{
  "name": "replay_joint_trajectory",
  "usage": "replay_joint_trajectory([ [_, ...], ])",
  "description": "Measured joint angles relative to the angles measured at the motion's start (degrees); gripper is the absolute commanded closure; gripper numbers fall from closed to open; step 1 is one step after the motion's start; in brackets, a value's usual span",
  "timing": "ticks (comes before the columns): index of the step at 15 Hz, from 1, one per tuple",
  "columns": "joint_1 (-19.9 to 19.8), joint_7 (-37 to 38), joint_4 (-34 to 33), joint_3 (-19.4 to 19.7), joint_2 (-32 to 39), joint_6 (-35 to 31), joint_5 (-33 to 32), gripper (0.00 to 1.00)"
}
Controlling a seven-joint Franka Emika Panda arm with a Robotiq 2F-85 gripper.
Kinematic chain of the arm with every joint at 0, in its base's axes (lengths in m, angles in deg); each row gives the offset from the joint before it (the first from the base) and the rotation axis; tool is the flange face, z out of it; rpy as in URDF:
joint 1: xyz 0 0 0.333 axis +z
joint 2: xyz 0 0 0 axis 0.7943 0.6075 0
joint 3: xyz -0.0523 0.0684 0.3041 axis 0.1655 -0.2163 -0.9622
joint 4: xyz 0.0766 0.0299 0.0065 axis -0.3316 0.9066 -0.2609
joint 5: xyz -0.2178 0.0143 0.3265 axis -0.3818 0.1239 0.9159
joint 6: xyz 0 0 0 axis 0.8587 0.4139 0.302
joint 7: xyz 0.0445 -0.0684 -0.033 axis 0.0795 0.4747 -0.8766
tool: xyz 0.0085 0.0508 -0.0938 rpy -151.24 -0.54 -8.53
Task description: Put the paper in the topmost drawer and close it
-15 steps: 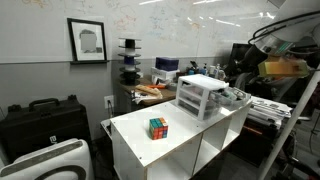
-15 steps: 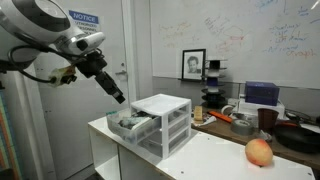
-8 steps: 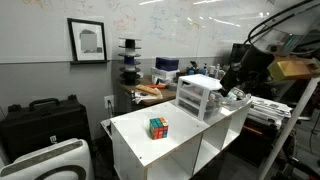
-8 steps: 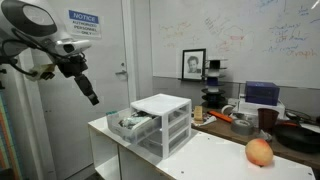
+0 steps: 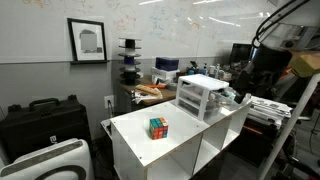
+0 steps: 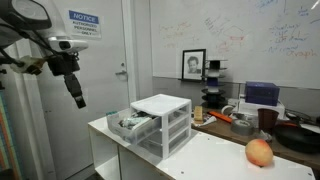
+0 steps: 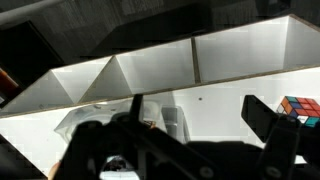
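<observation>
The paper is in the pulled-out topmost drawer point(image 6: 134, 121). My gripper should go on to the drawer's front point(image 6: 120, 130), close its fingers and push until the drawer is shut.
The white drawer unit point(image 6: 158, 122) stands on the white table in both exterior views point(image 5: 200, 95). Its topmost drawer point(image 6: 130, 126) is pulled out towards the arm. A small greyish wad, apparently the paper point(image 6: 126, 123), lies inside it. My gripper point(image 6: 78, 98) hangs in the air well to the side of the unit, clear of the table's edge. In the wrist view the gripper point(image 7: 195, 105) has its fingers spread apart with nothing between them. In the exterior view from the cube's side, the arm point(image 5: 262, 68) is behind the unit.
A Rubik's cube point(image 5: 158, 127) sits on the table in front of the unit and shows in the wrist view point(image 7: 300, 107). A peach-coloured fruit point(image 6: 259, 152) lies on the table's far end. Cluttered desks stand behind, and a door point(image 6: 95, 70) is near the arm.
My gripper has pulled back from the open topmost drawer, away from the unit and a little lower. The drawer stays open and the wad stays in it.
</observation>
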Motion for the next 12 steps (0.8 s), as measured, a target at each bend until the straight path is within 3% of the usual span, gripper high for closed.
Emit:
replay_joint_trajectory([
  [5, -0.56, -3.81, 0.03, 4.61, -1.03, 8.52, -0.15, 0.00],
  [10, -4.60, -4.63, 0.21, 10.11, -0.28, 9.78, -4.04, 0.00],
  [11, -5.60, -4.63, 0.26, 11.05, 0.28, 9.73, -5.15, 0.25],
  [12, -7.74, -5.05, 0.31, 10.64, 1.15, 9.50, -5.26, 0.27],
])
